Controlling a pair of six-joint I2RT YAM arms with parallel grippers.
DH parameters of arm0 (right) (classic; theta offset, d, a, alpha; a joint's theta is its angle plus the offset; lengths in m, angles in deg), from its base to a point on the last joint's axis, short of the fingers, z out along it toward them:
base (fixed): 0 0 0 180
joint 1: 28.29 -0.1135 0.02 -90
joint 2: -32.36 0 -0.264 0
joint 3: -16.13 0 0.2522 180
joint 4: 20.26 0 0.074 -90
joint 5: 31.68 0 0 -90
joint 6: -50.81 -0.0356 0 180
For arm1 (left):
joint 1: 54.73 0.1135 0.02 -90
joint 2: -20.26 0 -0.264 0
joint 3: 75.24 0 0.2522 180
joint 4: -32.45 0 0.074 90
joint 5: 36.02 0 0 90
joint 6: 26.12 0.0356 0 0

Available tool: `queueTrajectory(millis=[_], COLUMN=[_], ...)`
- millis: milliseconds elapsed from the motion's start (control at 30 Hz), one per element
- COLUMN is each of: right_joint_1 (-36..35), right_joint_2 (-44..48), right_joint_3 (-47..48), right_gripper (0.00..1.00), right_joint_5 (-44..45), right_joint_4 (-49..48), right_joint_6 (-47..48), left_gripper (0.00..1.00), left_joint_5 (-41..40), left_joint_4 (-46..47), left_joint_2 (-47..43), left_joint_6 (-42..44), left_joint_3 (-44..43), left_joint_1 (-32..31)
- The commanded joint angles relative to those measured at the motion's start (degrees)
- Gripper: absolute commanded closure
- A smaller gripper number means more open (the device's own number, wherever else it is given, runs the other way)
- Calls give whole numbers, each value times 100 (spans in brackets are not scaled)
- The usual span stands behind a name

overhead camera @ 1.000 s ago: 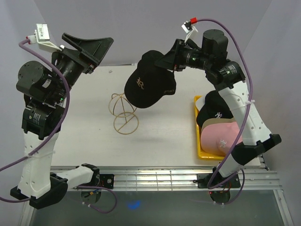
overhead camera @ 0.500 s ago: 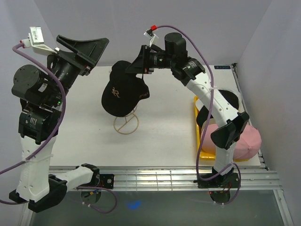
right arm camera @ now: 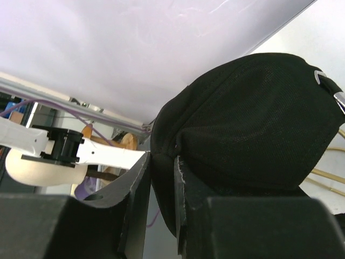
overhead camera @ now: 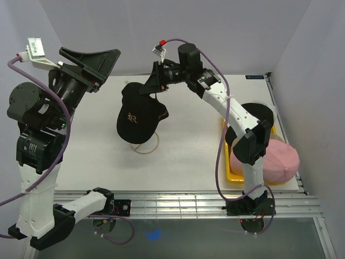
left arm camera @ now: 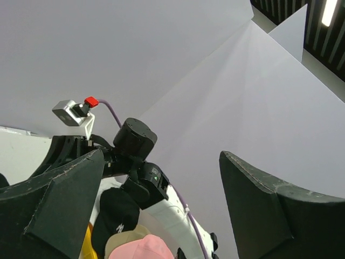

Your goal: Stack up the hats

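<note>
My right gripper should go on lowering the black cap (overhead camera: 138, 116), its rim in my fingers over the gold wire stand (overhead camera: 157, 141), until the stand supports it, then let go.
My right gripper (overhead camera: 153, 86) is shut on the rim of a black cap (overhead camera: 137, 116) with a gold logo and holds it over a gold wire stand (overhead camera: 145, 144). The cap hides the stand's top, so I cannot tell if it rests on it. In the right wrist view the fingers (right arm camera: 137, 183) pinch the cap's (right arm camera: 253, 118) edge. A pink cap (overhead camera: 272, 162) and a black cap with a white NY mark (overhead camera: 253, 116) lie in the yellow tray (overhead camera: 225, 121). The left wrist view also shows a tan cap (left arm camera: 126, 236) between them. My left gripper (overhead camera: 102, 67) is open, raised high at the left.
The yellow tray stands at the table's right edge, under my right arm's lower links. The wire stand's base ring sits at the table's middle. Grey walls close the back and both sides. A metal rail runs along the near edge.
My right arm has swung left with the black cap, bringing it from right of the stand to over it. My left arm has shifted slightly to the left and toward the front.
</note>
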Motion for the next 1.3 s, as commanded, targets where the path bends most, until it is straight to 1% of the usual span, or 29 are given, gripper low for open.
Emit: queueTrajectory(millis=[0, 167, 200, 300, 467, 500, 700, 867, 900, 967, 1000, 1100, 1200, 1267], right_joint_1=[-26, -26, -26, -26, -26, -26, -26, -26, -26, -26, -26, -26, -35, -35], right_joint_2=[-44, -264, -299, -396, -484, -502, -572, -511, -493, -458, -432, -414, -361, -335], right_joint_3=[120, 155, 155, 103, 67, 41, -126, -363, -390, -486, -513, -548, -644, -697], right_gripper=[92, 92, 92, 92, 92, 91, 85, 76, 71, 67, 61, 57, 49, 48], right_joint_5=[-625, -670, -653, -609, -486, -433, -222, 6, 33, 129, 165, 261, 340, 437], right_joint_4=[-438, -430, -430, -464, -447, -456, -447, -395, -394, -412, -421, -386, -386, -368], right_joint_6=[30, 66, 66, 92, 258, 259, 346, 461, 478, 514, 514, 558, 567, 593], left_gripper=[2, 2, 2, 2, 3, 4, 6, 9, 9, 10, 10, 10, 12, 12], left_joint_5=[-126, -241, -476, -697, -1557, -1655, -2358, -2728, -2763, -2833, -2886, -2939, -2983, -3045], left_joint_4=[-116, -142, -168, -326, -766, -792, -1205, -1399, -1408, -1469, -1487, -1540, -1575, -1601], left_joint_2=[-74, -250, -276, -390, -698, -786, -1032, -1191, -1199, -1217, -1226, -1226, -1235, -1270], left_joint_6=[11, -32, -41, -103, -357, -410, -735, -990, -1008, -1069, -1087, -1140, -1219, -1280], left_joint_3=[170, 662, 724, 1031, 1637, 1865, 2569, 3167, 3229, 3413, 3466, 3651, 3818, 3940], left_joint_1=[-15, -15, -15, -15, -15, -15, -15, -15, -15, -15, -15, -15, -15, -15])
